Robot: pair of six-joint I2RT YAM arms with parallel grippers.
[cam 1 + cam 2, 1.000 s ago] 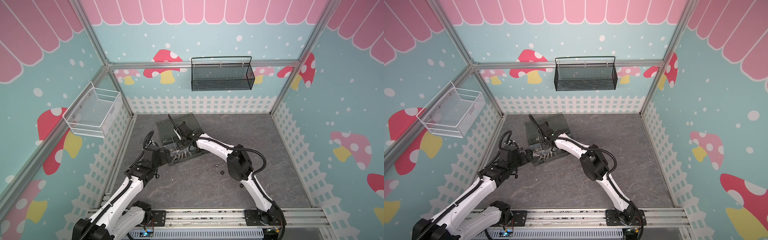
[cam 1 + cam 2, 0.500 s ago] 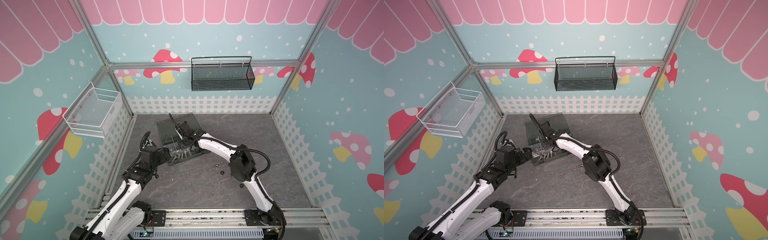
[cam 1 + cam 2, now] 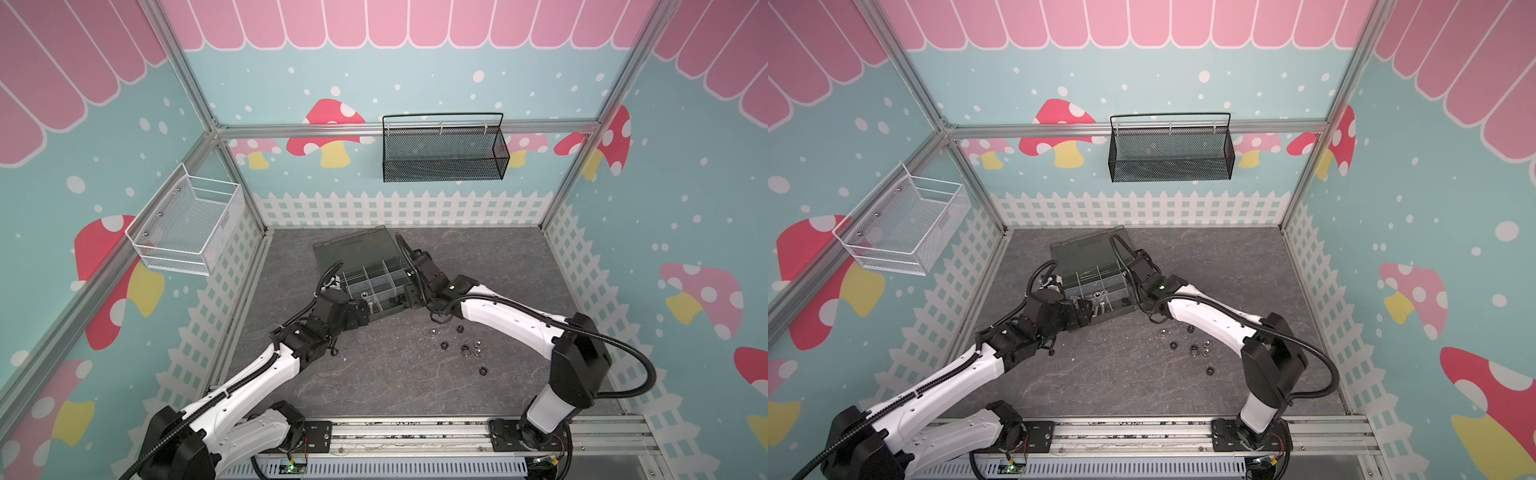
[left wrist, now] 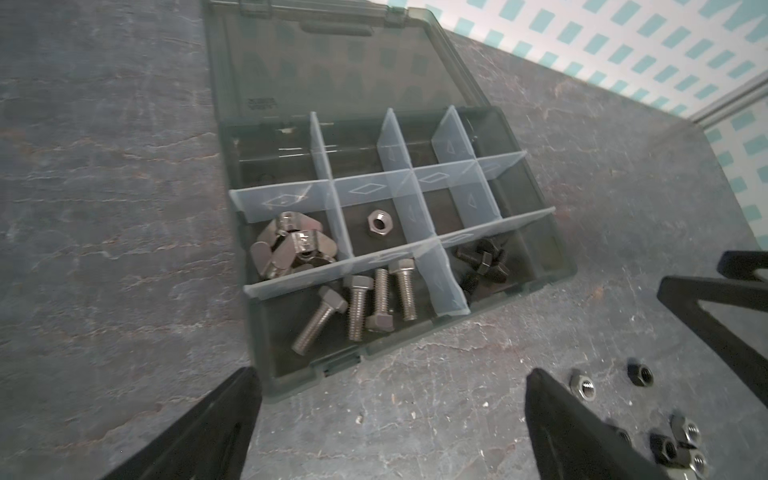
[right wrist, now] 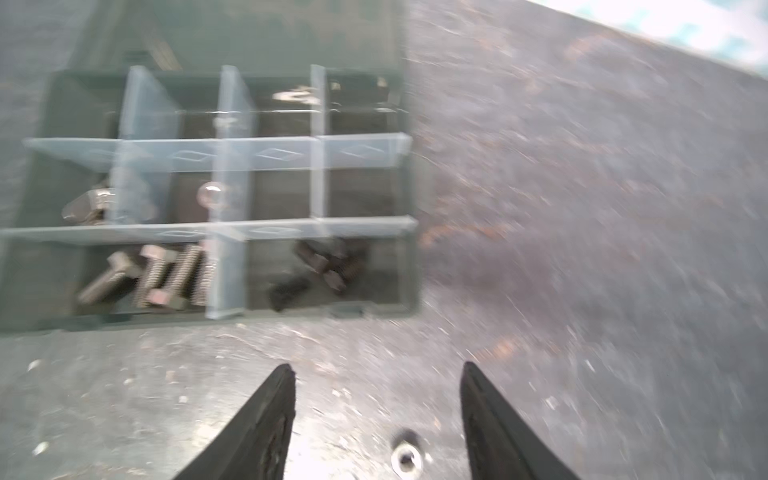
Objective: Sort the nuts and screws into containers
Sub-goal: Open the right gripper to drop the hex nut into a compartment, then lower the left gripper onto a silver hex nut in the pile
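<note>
My right gripper needs to move back first, as it is hanging over the silver nut (image 4: 584, 387) nearest the box, and then my left gripper will take that nut.
The dark-grey organizer box (image 3: 376, 286) lies open at the back middle of the floor. In its containers (image 4: 515, 195) I see silver screws (image 4: 365, 307), black screws (image 4: 482, 262), wing nuts (image 4: 291, 249) and one silver hex nut (image 4: 379, 223). Several loose nuts (image 3: 465, 349) lie on the floor to the box's right. My left gripper (image 3: 363, 316) (image 4: 392, 374) is open and empty in front of the box. At the box's front right corner, my right gripper (image 3: 415, 301) (image 5: 378, 368) is open above the floor. A silver nut (image 5: 405, 457) lies between its fingers, untouched.
The box's lid (image 3: 357, 249) lies flat behind it. A white wire basket (image 3: 187, 224) hangs on the left wall and a black mesh basket (image 3: 442, 158) on the back wall. A metal rail (image 3: 415, 432) runs along the front edge.
My right gripper has drawn back from above the box to its front right corner, and its jaws have spread apart. The left arm has edged a little toward the box.
</note>
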